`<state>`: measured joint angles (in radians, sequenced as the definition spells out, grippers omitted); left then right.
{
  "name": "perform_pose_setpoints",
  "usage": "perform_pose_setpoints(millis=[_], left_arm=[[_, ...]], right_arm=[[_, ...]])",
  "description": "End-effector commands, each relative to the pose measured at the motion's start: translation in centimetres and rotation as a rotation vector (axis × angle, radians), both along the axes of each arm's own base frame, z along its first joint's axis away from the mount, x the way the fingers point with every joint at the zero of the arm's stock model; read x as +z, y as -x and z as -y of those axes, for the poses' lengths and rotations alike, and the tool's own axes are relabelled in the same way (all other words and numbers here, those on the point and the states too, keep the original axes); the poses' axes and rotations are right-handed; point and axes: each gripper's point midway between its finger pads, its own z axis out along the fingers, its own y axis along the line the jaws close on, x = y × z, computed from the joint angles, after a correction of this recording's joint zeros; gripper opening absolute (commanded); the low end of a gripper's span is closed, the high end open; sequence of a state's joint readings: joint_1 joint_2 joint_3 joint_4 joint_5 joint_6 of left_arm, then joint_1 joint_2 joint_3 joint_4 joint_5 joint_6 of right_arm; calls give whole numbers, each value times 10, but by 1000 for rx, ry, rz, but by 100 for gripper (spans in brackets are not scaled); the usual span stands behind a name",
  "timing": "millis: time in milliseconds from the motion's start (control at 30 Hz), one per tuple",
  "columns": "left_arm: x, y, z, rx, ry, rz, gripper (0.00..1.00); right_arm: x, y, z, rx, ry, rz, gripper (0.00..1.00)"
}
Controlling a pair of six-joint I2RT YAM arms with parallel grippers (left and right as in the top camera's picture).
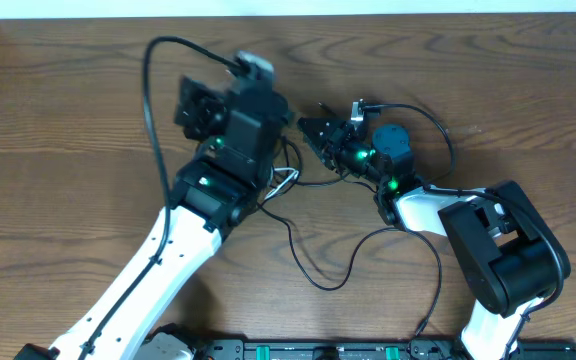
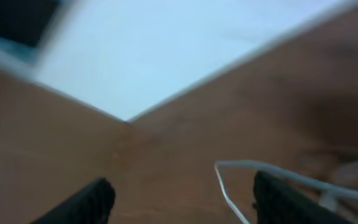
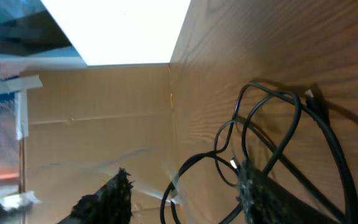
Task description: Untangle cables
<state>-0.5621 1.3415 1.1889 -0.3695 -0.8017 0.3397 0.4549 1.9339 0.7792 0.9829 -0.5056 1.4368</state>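
Part of the tangled black cables (image 1: 290, 154) is covered by my left gripper's wrist, so next my left gripper moves back out of the way before my right gripper pulls out the white cable (image 1: 287, 178).
Thin black cables (image 1: 313, 270) loop over the wooden table between the two arms, and a white cable (image 1: 284, 179) lies by the left arm's wrist. My left gripper (image 1: 190, 108) is raised and points toward the far left. In the left wrist view it (image 2: 182, 200) is open, with the white cable (image 2: 227, 190) running just inside its right finger (image 2: 278, 198). My right gripper (image 1: 314, 134) points left at the tangle. In the right wrist view it (image 3: 182, 194) is open, and a black cable loop (image 3: 194, 163) hangs loose between its fingers. A small plug (image 3: 309, 97) shows farther off.
Thicker black arm cables (image 1: 149, 90) (image 1: 446, 135) arch over the left arm and the right arm. The table's far edge (image 1: 288, 14) meets a white wall. A black rail (image 1: 328, 350) runs along the near edge. A cardboard wall (image 3: 92, 118) fills the right wrist view's left side.
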Motion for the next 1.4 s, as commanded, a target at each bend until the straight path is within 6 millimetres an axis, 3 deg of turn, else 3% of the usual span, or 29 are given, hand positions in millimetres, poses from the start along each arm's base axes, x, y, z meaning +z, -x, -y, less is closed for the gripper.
perform_pose_setpoints(millis=[0,133,200,267,467,633,800,867,933,1067,1267,1367], left_arm=[[-29,12,45,-193,180,-136,65],[-46,22,73,-304,301,-235,50],[-45,21,75,-312,308,-228,44],[-41,18,73,-302,306,-206,43],[-35,12,53,-211,256,-157,44],[-48,14,29,-109,293,-197,44],[-67,16,-17,83,358,-238,62],[-73,17,-39,172,390,-245,68],[-76,18,-50,214,416,-250,75],[-85,20,-52,207,487,-301,80],[-88,20,-59,223,503,-311,81],[-93,19,-58,227,497,-326,84]], right_arm=[[14,0,-3,15,1,50,58],[14,1,-4,22,1,51,62],[14,3,-5,30,-1,50,62],[14,4,-6,38,-2,50,62],[14,7,-8,63,8,68,62],[10,9,-8,79,34,79,73],[3,17,-12,141,99,137,85],[4,24,-15,208,154,253,87],[4,29,-18,252,189,335,88],[-1,38,-20,333,285,503,89],[-28,44,-16,388,397,514,89],[-29,46,-18,402,415,546,89]])
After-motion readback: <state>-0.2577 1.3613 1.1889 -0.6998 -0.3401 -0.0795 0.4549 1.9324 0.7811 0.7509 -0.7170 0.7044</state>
